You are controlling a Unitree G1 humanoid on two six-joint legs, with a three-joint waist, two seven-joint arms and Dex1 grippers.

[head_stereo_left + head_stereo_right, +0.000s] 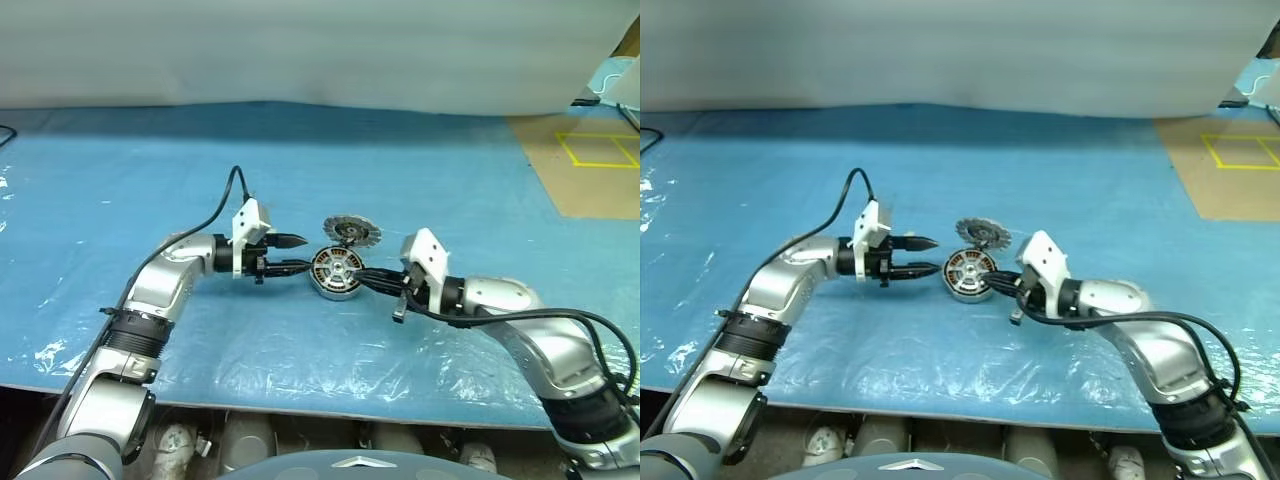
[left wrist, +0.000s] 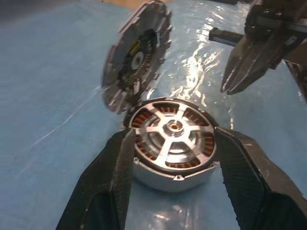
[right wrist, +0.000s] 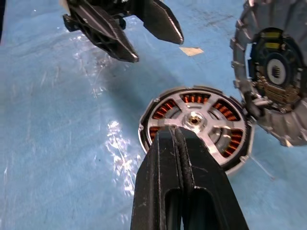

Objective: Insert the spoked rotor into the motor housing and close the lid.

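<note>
I should back away and push the lid (image 1: 353,229) shut from behind, because my right gripper's fingers are over the spoked rotor (image 1: 335,267), in the way of the upright lid.
The motor housing (image 1: 338,292) stands on the blue sheet between my two grippers. The spoked rotor (image 2: 173,128) lies inside it, silver spokes and hub up, with copper windings showing between the spokes. The lid (image 1: 352,231) stands upright at the housing's far edge, its dark inner face (image 2: 136,57) toward me. My left gripper (image 1: 300,254) is open just left of the housing, its fingers (image 2: 110,177) spread about half as wide as the housing and apart from it. My right gripper (image 1: 362,276) is shut, empty, with its tips (image 3: 175,133) over the rotor's near side.
A blue plastic sheet (image 1: 450,200) covers the table, wrinkled and shiny near the front edge (image 1: 300,395). A brown floor patch with yellow tape (image 1: 590,150) lies at the far right. A white wall (image 1: 300,50) closes the back.
</note>
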